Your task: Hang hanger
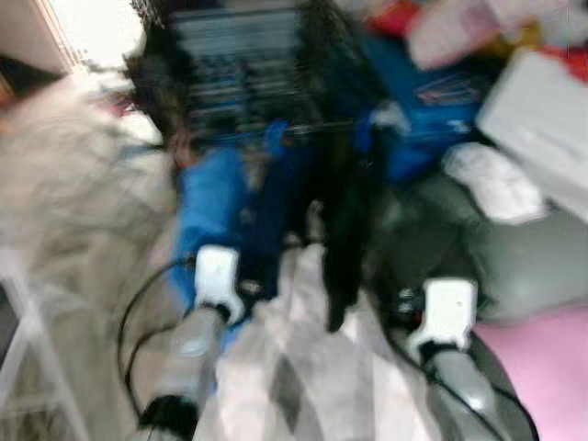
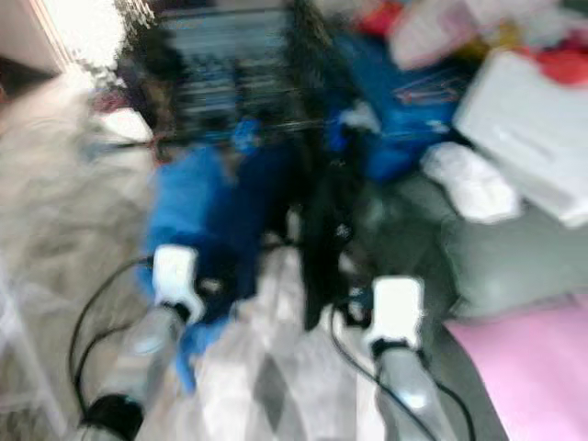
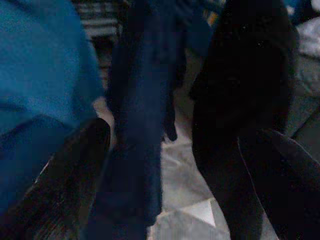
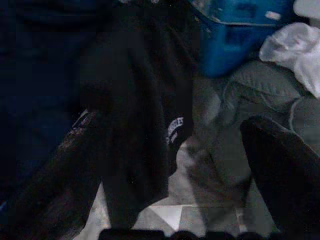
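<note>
I can see a blue hook above the black garment [image 1: 347, 234], so I expect its blue hanger to come along with the garment when I lift it away.
Head views are blurred. A light blue garment [image 1: 209, 207], a navy one [image 3: 142, 100] and a black one [image 1: 344, 211] hang from a dark rail [image 1: 248, 130] in front of me. I cannot make out a separate hanger. My left gripper [image 3: 172, 132] is open, low in front of the navy garment, with the light blue cloth beside one finger [image 3: 70, 175]. My right gripper [image 4: 170, 120] is open, facing the black garment [image 4: 145, 125], which has white lettering. Nothing is held in either. The white wrists [image 1: 218, 280] [image 1: 447, 317] reach toward the clothes' lower edges.
A grey and white patterned floor [image 1: 303, 386] lies below. A blue bin [image 1: 432, 101], white cloth [image 1: 496, 184], a grey-green heap [image 1: 514, 257] and a pink surface [image 1: 542, 367] crowd the right. Marble floor [image 1: 73, 193] fills the left. A dark wire rack [image 1: 239, 64] stands behind the rail.
</note>
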Robot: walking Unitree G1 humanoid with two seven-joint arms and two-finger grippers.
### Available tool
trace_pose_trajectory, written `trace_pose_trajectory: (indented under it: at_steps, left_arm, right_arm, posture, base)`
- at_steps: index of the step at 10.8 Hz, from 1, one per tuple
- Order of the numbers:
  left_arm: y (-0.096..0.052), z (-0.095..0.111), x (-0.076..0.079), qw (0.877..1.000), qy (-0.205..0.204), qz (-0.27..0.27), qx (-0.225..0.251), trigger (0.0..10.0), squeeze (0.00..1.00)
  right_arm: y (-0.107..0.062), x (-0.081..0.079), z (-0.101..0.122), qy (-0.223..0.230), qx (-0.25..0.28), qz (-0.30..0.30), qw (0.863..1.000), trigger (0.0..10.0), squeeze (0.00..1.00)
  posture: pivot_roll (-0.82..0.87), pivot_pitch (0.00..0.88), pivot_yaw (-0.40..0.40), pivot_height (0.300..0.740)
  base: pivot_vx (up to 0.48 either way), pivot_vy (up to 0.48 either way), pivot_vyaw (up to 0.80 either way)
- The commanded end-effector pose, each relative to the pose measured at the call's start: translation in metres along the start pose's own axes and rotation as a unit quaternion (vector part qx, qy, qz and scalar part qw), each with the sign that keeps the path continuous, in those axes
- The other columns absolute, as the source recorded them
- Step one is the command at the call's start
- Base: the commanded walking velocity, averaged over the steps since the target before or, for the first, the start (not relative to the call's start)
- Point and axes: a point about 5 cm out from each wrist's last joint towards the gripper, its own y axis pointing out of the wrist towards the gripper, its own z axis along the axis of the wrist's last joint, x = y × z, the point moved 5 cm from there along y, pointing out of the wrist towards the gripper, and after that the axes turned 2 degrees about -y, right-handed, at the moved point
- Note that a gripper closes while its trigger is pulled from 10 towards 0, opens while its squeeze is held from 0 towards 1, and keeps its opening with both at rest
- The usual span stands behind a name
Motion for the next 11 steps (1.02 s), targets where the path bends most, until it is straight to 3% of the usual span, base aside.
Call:
trace_pose_trajectory:
  at_steps: [1,3,6,9,11]
  left_arm:
    - [0.003,0.004,0.008,1.000,0.000,-0.010,0.006,10.0,0.00]
    - [0.006,0.005,0.003,1.000,0.012,0.008,0.002,10.0,0.00]
    - [0.006,0.005,-0.001,1.000,0.024,0.019,0.004,10.0,0.00]
    - [-0.001,0.002,-0.022,0.997,0.051,0.055,-0.003,10.0,0.00]
    - [-0.003,0.010,-0.043,0.995,0.063,0.080,0.001,10.0,0.00]
  right_arm:
    - [0.000,0.003,0.004,-0.008,0.004,0.001,1.000,10.0,0.00]
    - [0.004,0.001,0.011,-0.014,0.015,0.010,1.000,10.0,0.00]
    - [0.011,-0.003,0.013,-0.016,0.019,0.022,0.999,10.0,0.00]
    - [0.022,-0.037,0.000,-0.001,0.004,0.065,0.998,10.0,0.00]
    - [0.031,-0.049,0.007,0.007,0.013,0.083,0.996,10.0,0.00]
  posture:
    - [-0.27,0.091,0.057,0.740]
    - [-0.27,0.105,0.054,0.740]
    - [-0.25,0.103,0.050,0.740]
    - [-0.15,0.031,0.046,0.740]
    - [-0.10,0.019,0.046,0.740]
  base:
    - [0.319,0.000,0.00]
    - [0.139,0.000,0.00]
    - [0.000,0.000,0.46]
    - [0.000,0.000,0.00]
    - [0.000,0.000,0.00]
